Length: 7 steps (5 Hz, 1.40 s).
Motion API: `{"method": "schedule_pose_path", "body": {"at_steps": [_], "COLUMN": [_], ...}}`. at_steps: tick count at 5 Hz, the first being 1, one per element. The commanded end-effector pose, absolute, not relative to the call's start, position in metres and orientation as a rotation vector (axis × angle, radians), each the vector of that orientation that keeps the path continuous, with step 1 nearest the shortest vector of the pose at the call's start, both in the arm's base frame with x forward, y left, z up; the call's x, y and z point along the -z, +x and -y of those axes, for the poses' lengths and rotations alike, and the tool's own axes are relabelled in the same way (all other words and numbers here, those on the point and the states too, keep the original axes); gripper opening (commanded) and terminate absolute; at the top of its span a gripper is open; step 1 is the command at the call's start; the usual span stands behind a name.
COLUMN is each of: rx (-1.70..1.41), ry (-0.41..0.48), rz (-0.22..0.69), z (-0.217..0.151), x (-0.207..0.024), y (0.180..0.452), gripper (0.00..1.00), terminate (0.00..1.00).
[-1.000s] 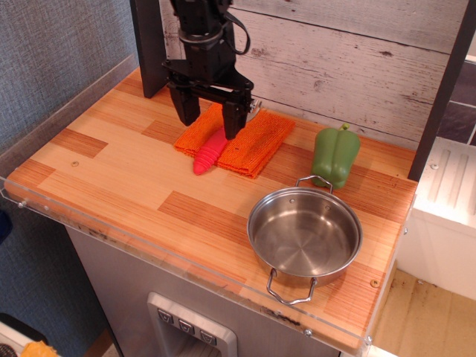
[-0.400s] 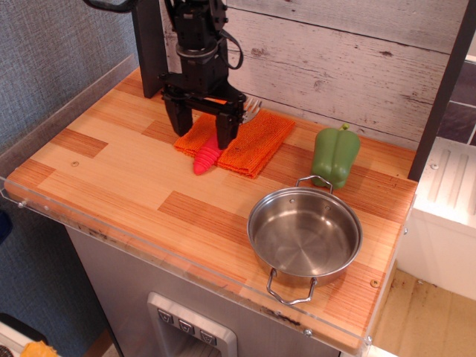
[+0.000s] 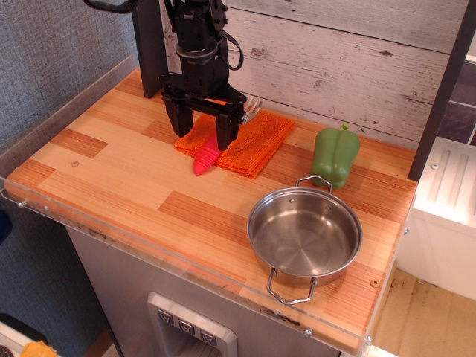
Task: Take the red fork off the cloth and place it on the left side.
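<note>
The red fork's handle end (image 3: 205,160) pokes out beyond the cloth's front edge. I expect the orange cloth (image 3: 258,143) to stay flat when I lift the fork.
The red fork (image 3: 206,158) lies diagonally on the orange cloth (image 3: 256,143), its red-pink handle end sticking out over the cloth's front edge and its silver tines (image 3: 252,108) at the back. My black gripper (image 3: 203,135) is lowered over the fork's middle, open, with one finger on each side of the handle. The fork's middle is hidden behind the fingers. The striped wooden countertop (image 3: 111,160) stretches to the left of the cloth.
A green bell pepper (image 3: 335,155) stands at the right of the cloth. A steel pot (image 3: 304,234) sits at the front right. A clear plastic rim (image 3: 44,130) borders the left and front edges. A grey plank wall stands behind.
The gripper has come down and slightly left onto the fork, and its fingers stand as wide open as one second ago. The fork and cloth have not moved.
</note>
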<state>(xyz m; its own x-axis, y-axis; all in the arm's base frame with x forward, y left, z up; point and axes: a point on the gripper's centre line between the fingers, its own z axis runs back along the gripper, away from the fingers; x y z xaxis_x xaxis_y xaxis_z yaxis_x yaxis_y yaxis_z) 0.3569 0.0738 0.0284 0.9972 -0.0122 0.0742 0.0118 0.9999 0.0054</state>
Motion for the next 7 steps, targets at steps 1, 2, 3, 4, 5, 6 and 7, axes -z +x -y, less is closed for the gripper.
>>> {"method": "schedule_pose_path", "body": {"at_steps": [1,2,3,4,5,6,7], "rx": [0.026,0.033,0.041,0.047,0.048,0.047,0.047], "ry": [0.023,0.025,0.028,0.032,0.033,0.032,0.031], "rz": [0.093,0.087,0.09,0.092,0.091,0.088,0.133], "z": [-0.074,-0.072,-0.071,-0.071,-0.072,-0.072,-0.071], "x": [-0.035,-0.032,-0.033,-0.033,-0.034,-0.033,-0.049], "y": [0.362,0.362,0.362,0.362,0.36,0.36,0.36], "gripper": [1.0,1.0,1.0,0.0,0.0,0.0,0.0], "terminate": [0.0,0.0,0.0,0.0,0.0,0.0,0.0]}}
